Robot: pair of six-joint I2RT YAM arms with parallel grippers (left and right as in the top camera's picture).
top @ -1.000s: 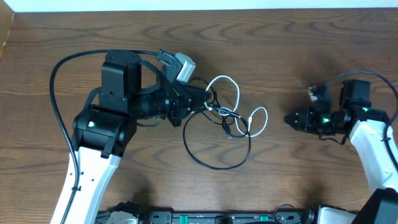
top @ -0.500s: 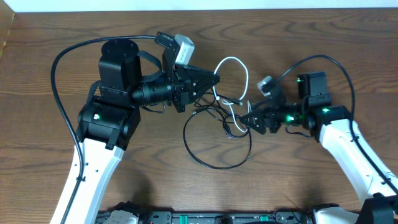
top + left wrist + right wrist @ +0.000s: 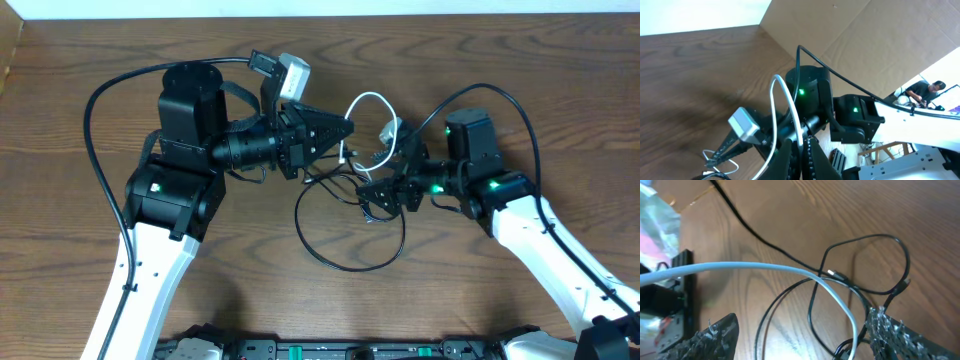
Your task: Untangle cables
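The white cable is in my left gripper over the black cable (image 3: 355, 169), so my right gripper should grab its loop (image 3: 394, 125) and move it clear while my left gripper opens.
The white cable (image 3: 372, 98) rises in a loop from the tangle at the table's middle. My left gripper (image 3: 347, 128) is shut on it; in the left wrist view the white cable (image 3: 785, 95) arcs up and runs down between the closed fingers of the left gripper (image 3: 802, 152). The black cable (image 3: 350, 266) lies in a wide loop on the wood, crossing the white one. My right gripper (image 3: 372, 197) is open at the tangle's right side. Between the spread fingers of the right gripper (image 3: 805, 340) the white cable (image 3: 765, 267) passes over the black cable (image 3: 900, 245).
The left arm's thick black wire (image 3: 95, 110) arcs over the table's left part. A cardboard wall (image 3: 865, 30) stands at the table's right end. The table's far edge (image 3: 320, 16) runs along the top of the overhead view.
My right arm has swung left from the table's right side to the tangle, and its jaws have opened wider. The left gripper has lifted the white cable slightly and then held still.
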